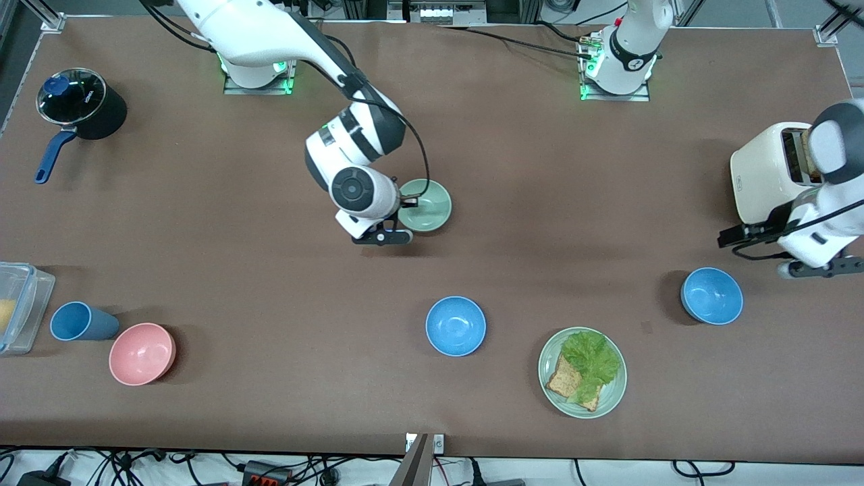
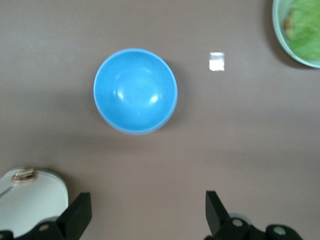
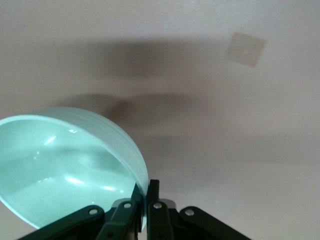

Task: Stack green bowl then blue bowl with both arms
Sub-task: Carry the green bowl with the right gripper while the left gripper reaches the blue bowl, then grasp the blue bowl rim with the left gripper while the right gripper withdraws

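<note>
I expect the blue bowl (image 1: 711,296) to fit inside the green bowl (image 1: 429,207) with its rim a little higher when I lower it near the middle of the table, because their round rims look equally wide.
The green bowl (image 1: 426,206) hangs tilted from my right gripper (image 1: 407,200), which is shut on its rim a little above the middle of the table. In the right wrist view the bowl (image 3: 65,170) fills the corner, and the gripper (image 3: 148,192) pinches the bowl's wall. One blue bowl (image 1: 712,295) stands toward the left arm's end. My left gripper (image 1: 820,268) hovers open and empty beside it, near the toaster. In the left wrist view this bowl (image 2: 135,91) lies apart from the open gripper (image 2: 147,215). A second blue bowl (image 1: 455,326) stands mid-table, nearer the camera.
A white toaster (image 1: 769,172) stands by the left gripper. A green plate (image 1: 550,358) with lettuce and bread lies near the front edge. A pink bowl (image 1: 142,353), a blue cup (image 1: 77,322), a clear container (image 1: 20,304) and a black pot (image 1: 84,104) sit at the right arm's end.
</note>
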You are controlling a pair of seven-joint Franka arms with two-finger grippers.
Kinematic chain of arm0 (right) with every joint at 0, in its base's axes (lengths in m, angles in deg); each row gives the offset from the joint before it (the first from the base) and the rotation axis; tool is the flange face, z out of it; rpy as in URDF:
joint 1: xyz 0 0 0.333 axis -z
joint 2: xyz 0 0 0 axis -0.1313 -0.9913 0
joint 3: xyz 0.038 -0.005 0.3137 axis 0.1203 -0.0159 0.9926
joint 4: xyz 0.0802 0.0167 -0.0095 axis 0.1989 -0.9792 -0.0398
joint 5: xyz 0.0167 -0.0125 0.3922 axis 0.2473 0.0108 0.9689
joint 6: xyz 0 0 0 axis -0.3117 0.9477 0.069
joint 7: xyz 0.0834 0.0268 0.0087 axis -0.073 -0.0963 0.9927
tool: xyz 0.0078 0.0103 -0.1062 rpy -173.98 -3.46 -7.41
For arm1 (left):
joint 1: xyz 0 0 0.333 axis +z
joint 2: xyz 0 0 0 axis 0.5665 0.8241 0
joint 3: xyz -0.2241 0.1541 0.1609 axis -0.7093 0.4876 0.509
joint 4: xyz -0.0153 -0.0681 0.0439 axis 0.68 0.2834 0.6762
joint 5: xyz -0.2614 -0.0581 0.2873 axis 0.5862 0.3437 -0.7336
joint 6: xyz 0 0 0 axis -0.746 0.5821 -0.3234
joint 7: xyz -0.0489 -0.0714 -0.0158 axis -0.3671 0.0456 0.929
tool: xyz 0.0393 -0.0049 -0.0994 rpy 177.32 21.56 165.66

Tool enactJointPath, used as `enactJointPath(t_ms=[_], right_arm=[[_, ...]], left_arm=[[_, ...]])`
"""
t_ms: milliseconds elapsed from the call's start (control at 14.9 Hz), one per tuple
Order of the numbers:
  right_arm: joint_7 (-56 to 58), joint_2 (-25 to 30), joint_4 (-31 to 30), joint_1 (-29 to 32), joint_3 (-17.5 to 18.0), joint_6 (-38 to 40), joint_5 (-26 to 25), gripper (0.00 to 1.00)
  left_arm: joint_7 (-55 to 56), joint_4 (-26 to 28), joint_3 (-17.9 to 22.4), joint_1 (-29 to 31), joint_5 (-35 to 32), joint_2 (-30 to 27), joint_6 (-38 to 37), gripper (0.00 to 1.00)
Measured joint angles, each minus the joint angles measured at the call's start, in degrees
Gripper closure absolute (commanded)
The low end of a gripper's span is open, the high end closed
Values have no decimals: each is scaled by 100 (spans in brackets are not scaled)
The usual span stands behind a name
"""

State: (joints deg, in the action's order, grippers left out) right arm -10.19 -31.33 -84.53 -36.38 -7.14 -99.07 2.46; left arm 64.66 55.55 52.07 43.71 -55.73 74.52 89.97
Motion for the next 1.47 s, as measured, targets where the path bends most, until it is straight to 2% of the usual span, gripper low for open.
enactJointPath(t_ms=[201,335,603,872,1006,1140,1274,1341,1475], right_arm=[[-335,-237,37,-153,-1,-398,45,100],[-485,-316,63,-219,-1,-540,68,1],[-678,-294,403,-226,-24,-442,123,0],[-689,122,1500,34,-329,975,-4,0],[-465,369,2049,392,-374,1624,-288,0],[-161,547,2351,750,-388,1969,-547,0],[136,664,2437,1121,-398,2033,-667,0],[270,713,2462,1306,-403,2053,-724,0],[498,833,2477,1705,-411,2275,-772,0]], left_arm=[[-260,381,6,206,-52,425,889,0],[-417,292,10,449,-296,787,1362,0],[-838,-294,6,729,-356,1288,1421,0],[-859,-707,-82,697,-356,1606,1426,0],[-869,-902,-104,698,-356,1894,1549,8],[-873,-971,-117,701,-356,2132,1777,19],[-905,-992,-119,706,-356,2262,1886,27],[-948,-995,-119,706,-356,2294,1927,36],[-982,-1000,-120,709,-356,2329,1956,42]])
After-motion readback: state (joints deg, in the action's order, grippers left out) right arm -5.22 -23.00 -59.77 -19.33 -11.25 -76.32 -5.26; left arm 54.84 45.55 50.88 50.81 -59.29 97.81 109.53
